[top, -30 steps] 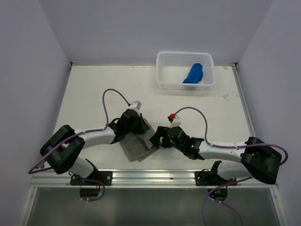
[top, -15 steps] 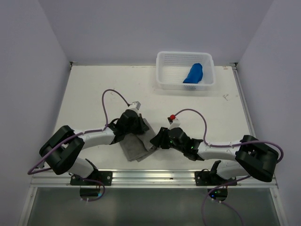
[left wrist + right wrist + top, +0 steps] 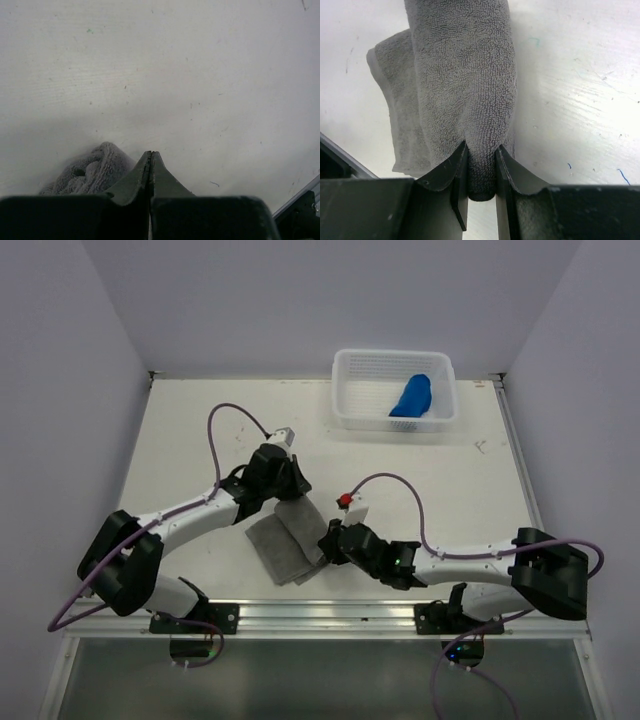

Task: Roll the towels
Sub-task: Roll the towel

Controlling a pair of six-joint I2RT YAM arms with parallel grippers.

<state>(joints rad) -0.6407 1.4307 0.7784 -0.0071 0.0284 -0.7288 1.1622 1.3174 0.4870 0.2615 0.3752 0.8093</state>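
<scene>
The shut fingers of my left gripper are past the towel roll's far end [image 3: 289,507], so I should bring my left gripper back onto the towel roll while my right gripper works the roll's near end.
The grey towel [image 3: 282,543] lies on the table in front of the arm bases, with a rolled fold along its right side. My right gripper [image 3: 328,540] is shut on the near end of that roll; in the right wrist view the grey towel [image 3: 465,75] is pinched between the two fingers of the right gripper [image 3: 481,155]. My left gripper [image 3: 292,490] hangs just beyond the towel's far edge, shut with nothing in it. In the left wrist view the left gripper [image 3: 151,155] has its tips pressed together beside a bunched corner of the grey towel [image 3: 89,172]. The blue towel [image 3: 412,397] lies bunched in the basket.
The white perforated basket [image 3: 346,390] stands at the back right of the table. A metal rail [image 3: 320,615] runs along the near edge between the arm bases. Purple cables loop above both arms.
My right gripper has slid left and closed on the end of the grey towel's roll. The left arm has lifted back off the towel toward the far side, still shut.
</scene>
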